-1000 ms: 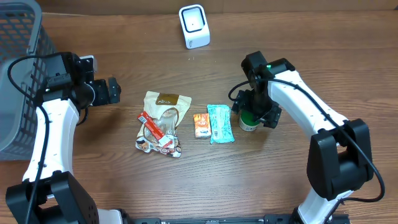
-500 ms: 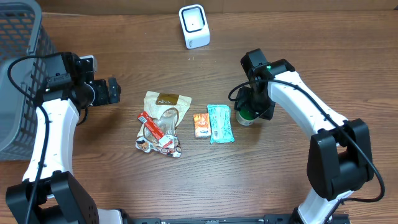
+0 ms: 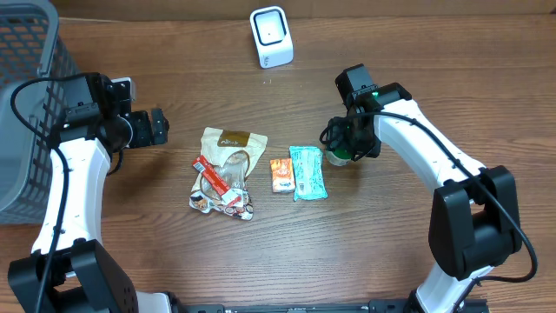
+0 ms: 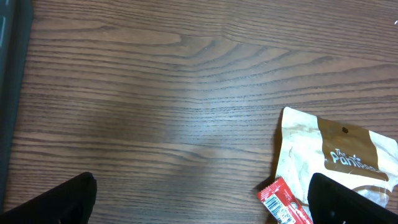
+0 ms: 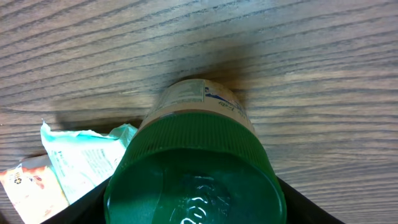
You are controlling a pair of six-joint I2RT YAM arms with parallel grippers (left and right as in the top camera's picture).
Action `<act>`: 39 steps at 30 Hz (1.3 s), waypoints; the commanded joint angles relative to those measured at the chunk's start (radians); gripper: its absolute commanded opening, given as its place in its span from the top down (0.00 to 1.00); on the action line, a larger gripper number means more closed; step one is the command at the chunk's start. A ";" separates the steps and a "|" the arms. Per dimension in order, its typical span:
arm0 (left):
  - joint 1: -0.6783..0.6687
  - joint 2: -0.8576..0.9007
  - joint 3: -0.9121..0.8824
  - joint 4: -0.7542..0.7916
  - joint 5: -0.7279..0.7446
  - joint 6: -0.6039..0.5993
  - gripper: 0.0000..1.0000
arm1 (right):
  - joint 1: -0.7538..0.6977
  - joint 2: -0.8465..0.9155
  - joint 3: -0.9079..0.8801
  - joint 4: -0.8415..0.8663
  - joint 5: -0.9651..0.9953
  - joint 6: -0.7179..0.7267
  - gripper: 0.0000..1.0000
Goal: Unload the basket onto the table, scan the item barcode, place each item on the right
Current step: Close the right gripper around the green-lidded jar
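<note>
The fingers of the robot's right gripper sit high on the jar's green lid (image 5: 194, 177), so next the gripper opens, reaches lower around the jar (image 5: 198, 119) and closes there before it lifts the jar to the scanner.
The item is a small jar with a green lid (image 5: 193, 177) and a pale label (image 5: 198, 98). It fills the right wrist view, and from overhead only a green edge of the jar (image 3: 335, 157) shows under the arm. My right gripper (image 3: 352, 144) is shut on the jar, with a black finger against each side of the lid. The white scanner (image 3: 271, 36) stands at the far middle of the table. My left gripper (image 3: 158, 126) hangs open over bare wood at the left, its fingers (image 4: 57, 202) wide apart and holding nothing.
A teal packet (image 3: 307, 172) and an orange packet (image 3: 281, 175) lie just left of the jar. Further left are a tan pouch (image 3: 229, 149) and a red packet (image 3: 214, 177). A grey basket (image 3: 24, 113) fills the far left edge.
My right gripper closed round the jar and shifted with it a little toward the far left. The left arm stayed still.
</note>
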 commanded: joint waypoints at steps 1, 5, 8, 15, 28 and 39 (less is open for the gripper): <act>-0.002 0.005 0.014 0.004 0.008 0.012 0.01 | 0.001 0.007 -0.003 0.013 0.037 -0.016 0.33; -0.002 0.005 0.014 0.004 0.008 0.012 0.00 | 0.001 0.007 -0.003 0.038 0.043 -0.015 0.27; -0.002 0.005 0.014 0.004 0.008 0.012 0.00 | 0.001 0.007 -0.003 0.049 0.043 -0.015 0.23; -0.002 0.005 0.014 0.004 0.008 0.012 0.01 | 0.000 0.008 -0.003 0.093 0.044 -0.015 0.00; -0.002 0.005 0.014 0.004 0.008 0.012 0.00 | 0.001 0.079 -0.003 0.103 0.043 -0.060 0.03; -0.002 0.005 0.014 0.004 0.008 0.012 0.00 | 0.001 0.082 -0.003 0.100 0.042 -0.060 0.15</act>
